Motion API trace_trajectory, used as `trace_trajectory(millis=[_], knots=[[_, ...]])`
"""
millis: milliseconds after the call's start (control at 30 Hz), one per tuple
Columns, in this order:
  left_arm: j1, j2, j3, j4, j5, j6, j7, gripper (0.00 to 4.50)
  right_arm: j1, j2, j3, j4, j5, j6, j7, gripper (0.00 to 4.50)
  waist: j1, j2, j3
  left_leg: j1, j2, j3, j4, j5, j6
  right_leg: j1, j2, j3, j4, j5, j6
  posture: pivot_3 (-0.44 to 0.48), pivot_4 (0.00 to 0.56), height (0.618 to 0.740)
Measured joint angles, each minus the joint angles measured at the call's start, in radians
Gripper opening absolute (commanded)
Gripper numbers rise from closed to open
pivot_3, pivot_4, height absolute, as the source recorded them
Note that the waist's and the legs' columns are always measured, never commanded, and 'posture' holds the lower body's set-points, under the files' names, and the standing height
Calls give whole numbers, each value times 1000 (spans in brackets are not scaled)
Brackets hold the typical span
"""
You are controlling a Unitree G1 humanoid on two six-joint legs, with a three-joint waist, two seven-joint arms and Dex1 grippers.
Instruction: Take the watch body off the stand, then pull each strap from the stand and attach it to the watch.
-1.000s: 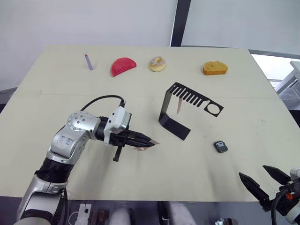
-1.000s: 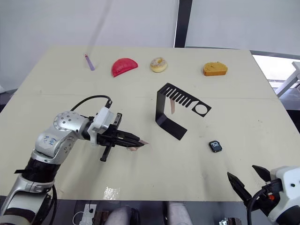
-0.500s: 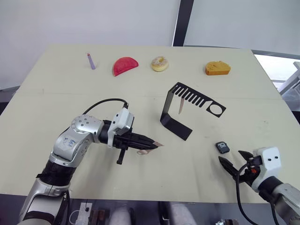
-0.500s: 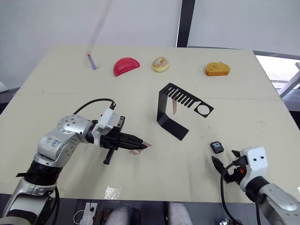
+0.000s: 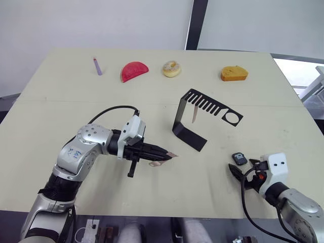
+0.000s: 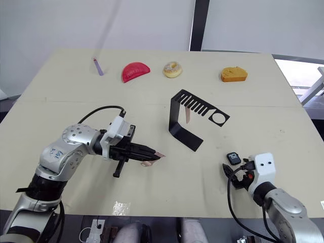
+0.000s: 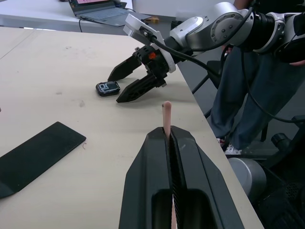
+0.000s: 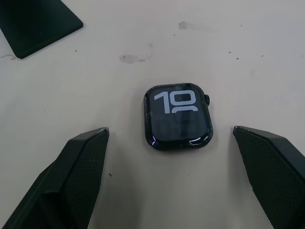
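Observation:
The watch body's crown side (image 8: 207,100) is turned toward a gripper finger, so the watch body's strap edge will stay clear when the robot carries the watch body to the strap.
The black watch body (image 5: 239,159) lies flat on the table, screen up with white digits (image 8: 177,117), right of the stand's foot. My right gripper (image 5: 239,166) is open and low over the table, a finger (image 8: 81,171) on each side just short of the watch. The black stand (image 5: 190,121) is upright at mid-table, and one pinkish-tan strap (image 5: 194,114) hangs from its slotted arm. My left gripper (image 5: 166,153) hovers left of the stand, shut on the other strap (image 7: 166,114), whose tip pokes out past the fingertips.
Along the far edge sit a purple stick (image 5: 96,66), a red slice (image 5: 134,71), a donut (image 5: 171,68) and an orange-yellow piece (image 5: 233,73). The table's front edge runs close behind the right gripper. A person's legs (image 7: 248,86) stand beside the table.
My right arm has come in from the table's front right corner to the watch body, and its open fingers now flank it. The left gripper still holds its strap, barely moved.

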State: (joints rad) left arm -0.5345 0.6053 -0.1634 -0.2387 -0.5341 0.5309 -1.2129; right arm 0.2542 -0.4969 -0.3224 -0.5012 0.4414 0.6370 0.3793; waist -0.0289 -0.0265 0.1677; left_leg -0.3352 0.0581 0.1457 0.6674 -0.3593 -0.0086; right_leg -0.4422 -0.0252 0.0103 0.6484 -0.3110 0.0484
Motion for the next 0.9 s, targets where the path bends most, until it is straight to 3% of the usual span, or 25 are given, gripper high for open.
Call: trace_trajectory(millis=[67, 200, 900], knots=[[0, 0, 0, -11, -3, 4, 3, 0, -4, 11, 0, -2, -3, 7, -17, 4434, 0, 0, 0, 0, 0, 0, 0, 0, 0, 0, 0, 0, 1, 0, 0, 0, 150, 737], [0, -1, 0, -26, -12, 13, 15, 0, -19, 28, -2, -4, -19, 31, -56, 3131, 0, 0, 0, 0, 0, 0, 1, 0, 0, 0, 0, 0, 2, 0, 0, 0, 150, 737], [-2, -4, 0, -26, -14, 14, 20, 0, -80, 37, 25, 25, -49, 36, -55, 3131, -6, -1, -1, 1, 0, 1, 4, 0, 0, 0, 0, 1, 4, 0, 0, 0, 150, 737]])
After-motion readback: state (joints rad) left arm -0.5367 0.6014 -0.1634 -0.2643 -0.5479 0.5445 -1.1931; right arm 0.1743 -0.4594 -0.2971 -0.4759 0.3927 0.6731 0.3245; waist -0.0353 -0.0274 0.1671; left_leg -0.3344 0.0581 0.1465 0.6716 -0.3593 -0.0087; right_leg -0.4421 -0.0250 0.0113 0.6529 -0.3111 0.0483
